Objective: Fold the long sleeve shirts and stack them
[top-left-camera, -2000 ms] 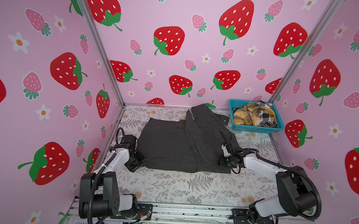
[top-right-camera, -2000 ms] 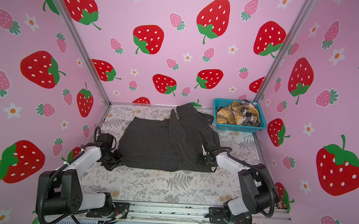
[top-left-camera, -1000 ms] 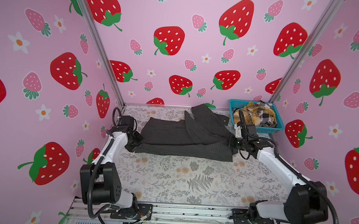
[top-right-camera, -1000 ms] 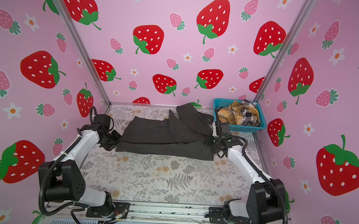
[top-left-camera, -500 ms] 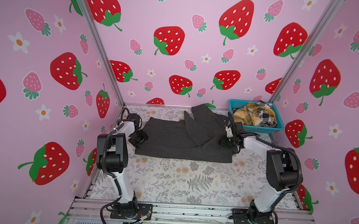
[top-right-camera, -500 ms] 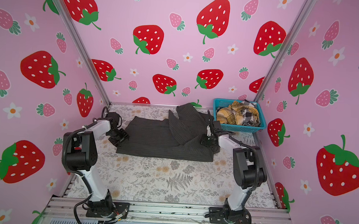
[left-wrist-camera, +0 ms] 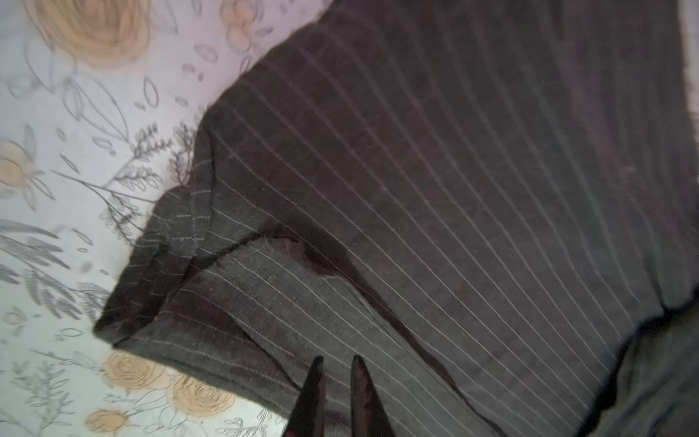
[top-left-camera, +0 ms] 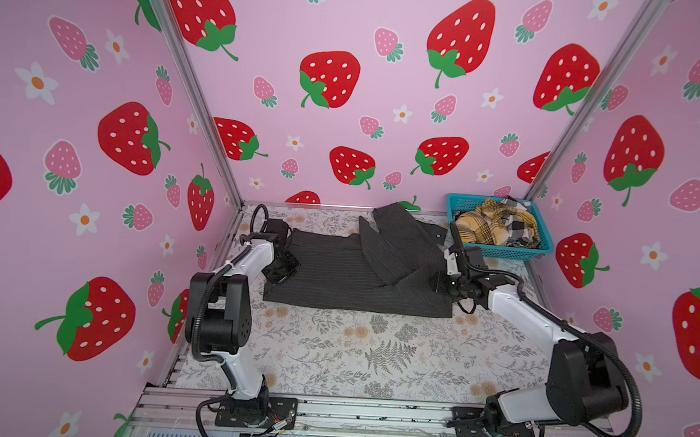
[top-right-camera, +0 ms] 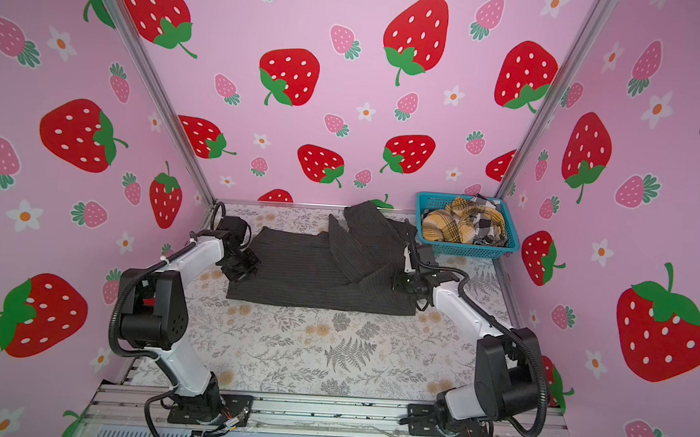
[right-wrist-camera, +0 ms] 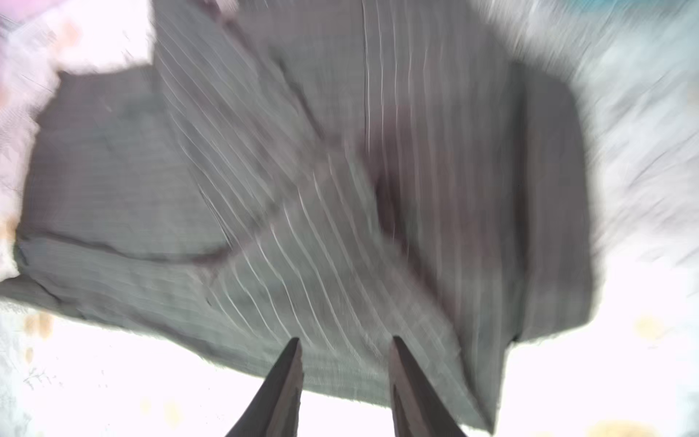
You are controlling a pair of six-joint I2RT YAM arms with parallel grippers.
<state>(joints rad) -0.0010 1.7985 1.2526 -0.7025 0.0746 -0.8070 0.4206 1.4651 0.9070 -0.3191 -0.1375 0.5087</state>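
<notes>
My left gripper needs to take the cuff [top-left-camera: 364,222] and lay the sleeve along the shirt's body, because the sleeve's cuff sticks out past the shirt's back edge [top-left-camera: 352,235].
The dark charcoal pinstriped long sleeve shirt [top-left-camera: 349,273] [top-right-camera: 316,271] lies folded flat at the back of the table, one sleeve slanting across its top. My left gripper [top-left-camera: 282,271] [top-right-camera: 245,269] sits at the shirt's left edge. In the left wrist view its fingers [left-wrist-camera: 336,361] are nearly together over the cloth [left-wrist-camera: 416,189], with nothing seen between them. My right gripper [top-left-camera: 436,283] [top-right-camera: 396,280] is at the shirt's right edge. In the blurred right wrist view it [right-wrist-camera: 346,342] stands open just above the hem [right-wrist-camera: 302,189].
A teal mesh basket [top-left-camera: 500,251] [top-right-camera: 467,249] in the back right corner holds a mustard-yellow plaid shirt [top-left-camera: 480,231] and a black-and-white check shirt [top-left-camera: 518,230]. Pink strawberry walls close in three sides. The floral tablecloth [top-left-camera: 373,354] covers the table in front of the shirt.
Both grippers carried the shirt's near edge backward, folding it, then let go. The left arm has since moved slightly inward over the shirt, and the right has stayed by the shirt's right edge. The left jaws have closed again.
</notes>
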